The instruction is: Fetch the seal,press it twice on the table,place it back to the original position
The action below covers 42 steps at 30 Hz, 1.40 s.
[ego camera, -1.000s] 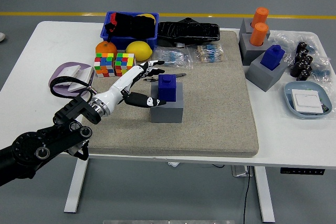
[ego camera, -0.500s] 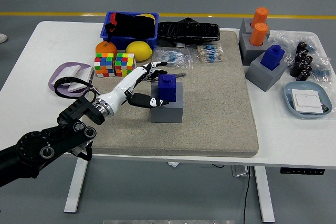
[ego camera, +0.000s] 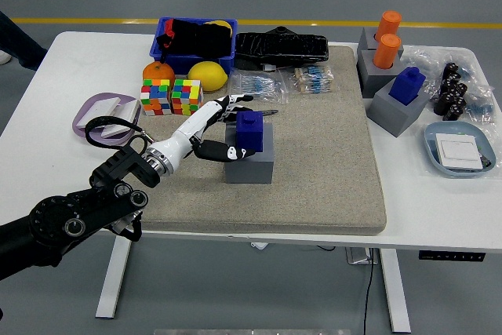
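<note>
The seal's straight sides (ego camera: pixel 250 145) go down into the grey holder (ego camera: pixel 250 170), so I expect the holder to stay behind with an empty square socket once I lift the seal.
A blue seal (ego camera: pixel 251 131) stands upright in a grey block holder (ego camera: pixel 251 160) on the beige mat (ego camera: pixel 329 162). My left hand (ego camera: pixel 227 127) reaches in from the lower left and sits right beside the seal's left side. Its fingers (ego camera: pixel 235 101) are spread past the seal's far left corner and the thumb (ego camera: pixel 223 151) reaches across the seal's front, over the holder. The hand holds nothing. My right hand is out of view.
Two colour cubes (ego camera: pixel 171 96), an orange (ego camera: pixel 158 71) and a lemon (ego camera: pixel 208 74) sit behind the hand, with a blue bin (ego camera: pixel 196 41) further back. A second blue seal (ego camera: pixel 407 84) and orange cylinders (ego camera: pixel 387 39) stand in grey holders at right. A purple dish (ego camera: pixel 102 111) lies at left.
My left arm has barely moved, just edging right, with the hand staying close beside the seal and holder. The seal has not moved.
</note>
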Motion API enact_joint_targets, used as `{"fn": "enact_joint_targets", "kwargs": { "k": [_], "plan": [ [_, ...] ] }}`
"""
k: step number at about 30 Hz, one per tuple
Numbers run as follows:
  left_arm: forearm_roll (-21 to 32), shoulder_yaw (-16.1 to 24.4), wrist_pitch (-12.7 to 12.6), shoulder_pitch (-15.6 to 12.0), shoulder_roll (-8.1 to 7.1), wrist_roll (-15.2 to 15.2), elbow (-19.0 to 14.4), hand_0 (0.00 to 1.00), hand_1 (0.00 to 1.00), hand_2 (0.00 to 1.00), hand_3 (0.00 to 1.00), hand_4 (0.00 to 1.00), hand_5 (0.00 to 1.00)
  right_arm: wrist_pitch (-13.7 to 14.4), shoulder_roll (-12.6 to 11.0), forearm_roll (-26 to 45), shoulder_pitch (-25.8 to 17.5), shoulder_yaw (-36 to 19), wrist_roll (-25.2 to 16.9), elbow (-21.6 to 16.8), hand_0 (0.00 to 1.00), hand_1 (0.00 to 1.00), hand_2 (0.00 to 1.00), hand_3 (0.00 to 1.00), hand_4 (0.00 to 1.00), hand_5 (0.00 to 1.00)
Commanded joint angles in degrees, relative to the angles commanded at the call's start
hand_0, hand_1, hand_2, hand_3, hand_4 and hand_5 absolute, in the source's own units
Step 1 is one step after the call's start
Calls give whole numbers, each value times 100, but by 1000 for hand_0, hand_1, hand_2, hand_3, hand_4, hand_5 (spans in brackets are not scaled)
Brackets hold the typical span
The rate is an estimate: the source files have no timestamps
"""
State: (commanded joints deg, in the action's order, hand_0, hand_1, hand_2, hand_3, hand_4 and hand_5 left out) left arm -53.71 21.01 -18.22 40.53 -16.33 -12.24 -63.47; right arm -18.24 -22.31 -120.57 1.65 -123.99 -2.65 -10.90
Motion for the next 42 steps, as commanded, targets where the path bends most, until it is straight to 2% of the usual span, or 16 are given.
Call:
{"fn": "enact_joint_targets", "kwargs": {
  "k": [1, 2, 7, 8, 13, 14, 19, 20, 25, 26, 37, 42],
  "plan": [
    [0, -1, -11, 1, 3, 4, -1, 774, 743, 799, 891, 905, 2, 2, 0, -5, -1, -6, 1, 2, 911, 812, 811, 799, 985, 698],
    [2, -5, -28, 5, 6, 9, 0, 722, 667, 723, 877, 856, 2, 4, 1, -9, -1, -8, 2, 3, 911, 811, 811, 801, 984, 698],
    [57, -35, -81, 22, 18, 21, 24, 722, 667, 723, 877, 856, 2, 7, 2, -12, -3, -4, 5, 2, 911, 811, 811, 801, 984, 698],
    [72, -37, -95, 26, 21, 18, 30, 703, 613, 634, 867, 838, 2, 8, 2, -11, -1, -1, 5, 2, 911, 812, 811, 800, 984, 698],
    [171, -35, -145, 44, 54, -18, 80, 703, 613, 634, 867, 838, 2, 14, 7, -15, 0, -18, 7, 3, 911, 812, 811, 800, 984, 698],
    [177, -37, -152, 47, 56, -22, 85, 694, 557, 574, 858, 814, 2, 13, 7, -15, -1, -18, 7, 3, 911, 811, 811, 801, 984, 698],
    [182, -50, -232, 55, 62, -63, 88, 694, 557, 574, 858, 814, 2, 21, 4, -21, -5, -24, 6, 3, 911, 811, 811, 801, 984, 698],
    [183, -55, -259, 57, 64, -81, 88, 615, 451, 473, 839, 741, 2, 24, 5, -21, -5, -25, 8, 4, 911, 811, 811, 799, 984, 697],
    [165, -40, -356, 68, 72, -120, 78, 615, 451, 473, 839, 741, 2, 25, 7, -18, -5, -22, 8, 3, 911, 811, 811, 799, 984, 697],
    [183, -24, -365, 67, 70, -131, 68, 572, 427, 435, 836, 681, 2, 23, 7, -15, -6, -19, 8, 2, 911, 812, 811, 798, 984, 698],
    [166, 123, -361, 110, 5, -110, -104, 570, 426, 429, 833, 681, 2, 18, 8, -18, -6, -26, 6, 3, 911, 811, 811, 798, 984, 697],
    [88, 313, -374, 84, -42, -140, -196, 558, 430, 432, 829, 683, 2, 19, 10, -28, -13, -49, 4, 6, 911, 811, 811, 800, 984, 697]
  ]
}}
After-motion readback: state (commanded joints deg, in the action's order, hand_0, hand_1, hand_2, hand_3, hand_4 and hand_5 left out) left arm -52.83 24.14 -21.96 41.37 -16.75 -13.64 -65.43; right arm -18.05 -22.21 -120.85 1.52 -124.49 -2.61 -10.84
